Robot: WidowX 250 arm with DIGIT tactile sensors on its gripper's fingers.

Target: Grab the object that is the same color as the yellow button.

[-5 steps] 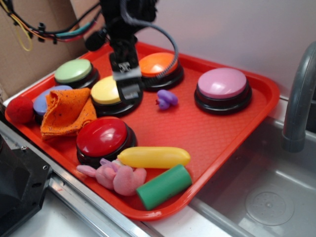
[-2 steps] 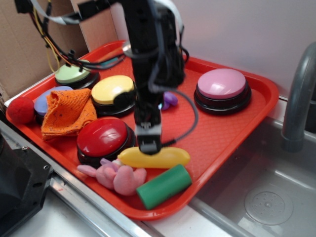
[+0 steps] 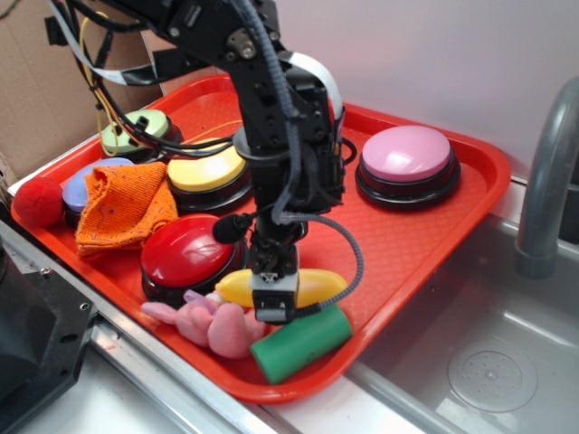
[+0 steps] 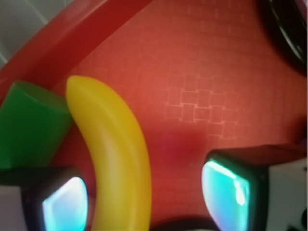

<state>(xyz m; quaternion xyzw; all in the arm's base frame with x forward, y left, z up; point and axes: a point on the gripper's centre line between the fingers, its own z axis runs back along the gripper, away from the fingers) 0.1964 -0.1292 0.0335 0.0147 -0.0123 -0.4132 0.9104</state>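
I expect the green cylinder (image 3: 303, 344) to move a little and stay behind when I lift the yellow object, because the cylinder only touches the object's tip (image 4: 71, 103).
The yellow banana-like object (image 3: 312, 286) (image 4: 115, 154) lies on the red tray (image 3: 407, 244), near its front edge. My gripper (image 3: 275, 303) (image 4: 144, 202) is lowered over the middle of the object and stands open. In the wrist view the object runs between the two fingers, close to the left pad (image 4: 65, 204), with a wide gap of tray to the right pad (image 4: 224, 195). The yellow button (image 3: 204, 172) sits behind, partly hidden by the arm.
A green cylinder (image 3: 301, 342) (image 4: 26, 127) lies right beside the yellow object. A pink plush toy (image 3: 213, 324), a red button (image 3: 185, 253), an orange cloth (image 3: 122, 206), a pink button (image 3: 407, 163) and a light green button (image 3: 136, 134) share the tray. A sink (image 3: 479, 353) lies right.
The arm has swung from the yellow button at the back to the tray's front and come down, so the open fingers now straddle the yellow object.
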